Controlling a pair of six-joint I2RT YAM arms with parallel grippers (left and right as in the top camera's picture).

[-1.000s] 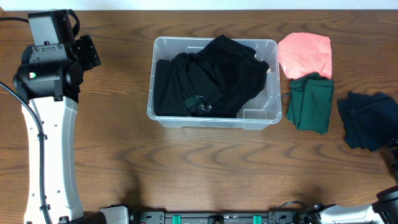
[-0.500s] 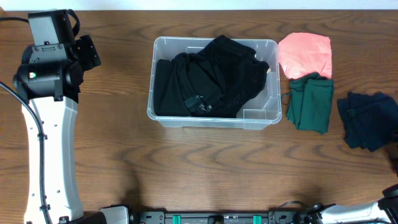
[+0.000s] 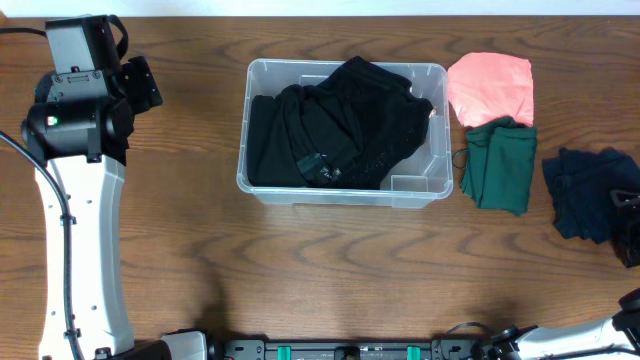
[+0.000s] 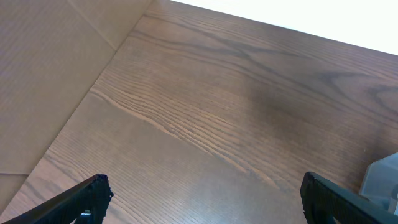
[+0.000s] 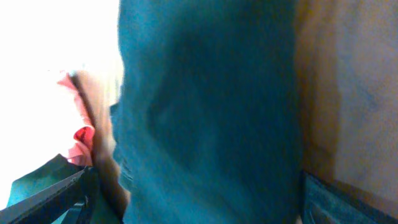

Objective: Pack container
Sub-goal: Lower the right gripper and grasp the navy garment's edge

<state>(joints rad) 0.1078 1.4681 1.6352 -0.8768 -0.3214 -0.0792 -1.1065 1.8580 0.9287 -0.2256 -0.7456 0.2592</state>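
Observation:
I should keep moving my right gripper in until it closes on the dark blue garment. That garment is between the spread fingers, clear of the green garment.
The container is a clear plastic bin at the table's middle, with black garments piled inside it. To its right lie a pink garment, a green garment and a dark blue garment. My right gripper hangs open at the table's right edge, over the dark blue garment, which fills the right wrist view between the spread fingers. My left gripper stands open over bare wood at the far left, nothing between its fingers.
The left arm's white link runs along the table's left side. A corner of the container shows at the right of the left wrist view. The pink garment and the green garment show at the left of the right wrist view.
My right gripper has come into the overhead view at the right edge, moving in over the dark blue garment. The left arm has not moved.

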